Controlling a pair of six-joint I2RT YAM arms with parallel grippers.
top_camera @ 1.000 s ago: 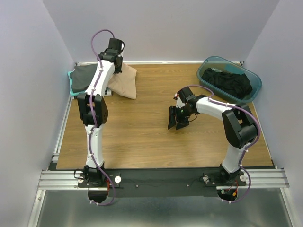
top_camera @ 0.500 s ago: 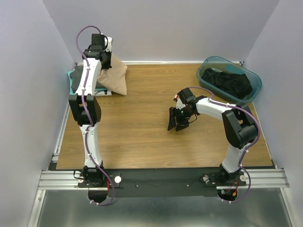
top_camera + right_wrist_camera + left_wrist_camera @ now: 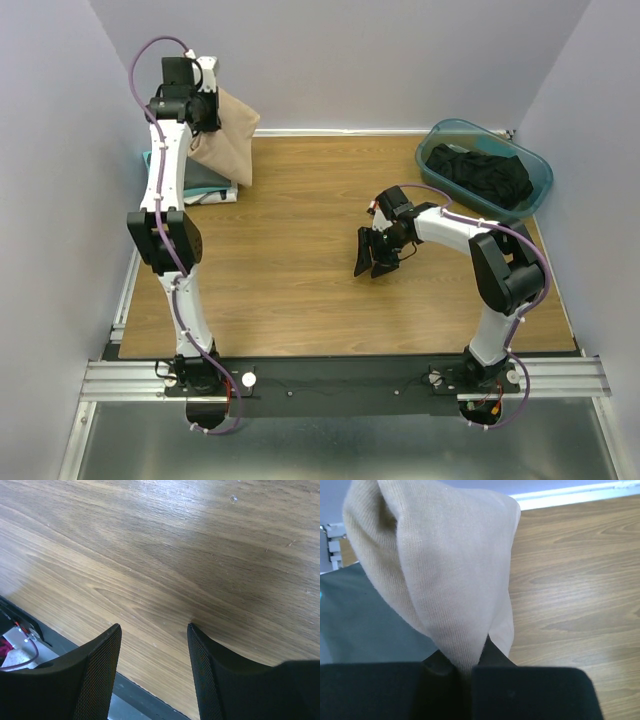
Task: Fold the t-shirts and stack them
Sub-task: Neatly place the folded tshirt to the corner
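The tan t-shirt's loose end (image 3: 240, 170) is trailing over the edge of the stack, so the robot's left gripper should keep going toward the side and let go over the dark grey t-shirt (image 3: 198, 176).
My left gripper (image 3: 203, 115) is shut on the tan t-shirt (image 3: 228, 140) and holds it lifted at the table's far left; the cloth hangs from the jaws. In the left wrist view the tan t-shirt (image 3: 450, 565) fills the middle, pinched between the black fingers (image 3: 440, 662). Under it lies a folded dark grey t-shirt (image 3: 205, 182), also in the left wrist view (image 3: 365, 625), on top of teal cloth (image 3: 150, 165). A black t-shirt (image 3: 480, 172) lies bunched in the tub. My right gripper (image 3: 374, 252) is open and empty, low over bare wood (image 3: 155, 630).
A teal plastic tub (image 3: 540, 178) stands at the far right corner. White walls close the table on three sides. The metal rail (image 3: 340, 380) with both arm bases runs along the near edge.
My left gripper has carried the tan t-shirt up and to the left, off the table and over the folded pile. The right arm has not moved.
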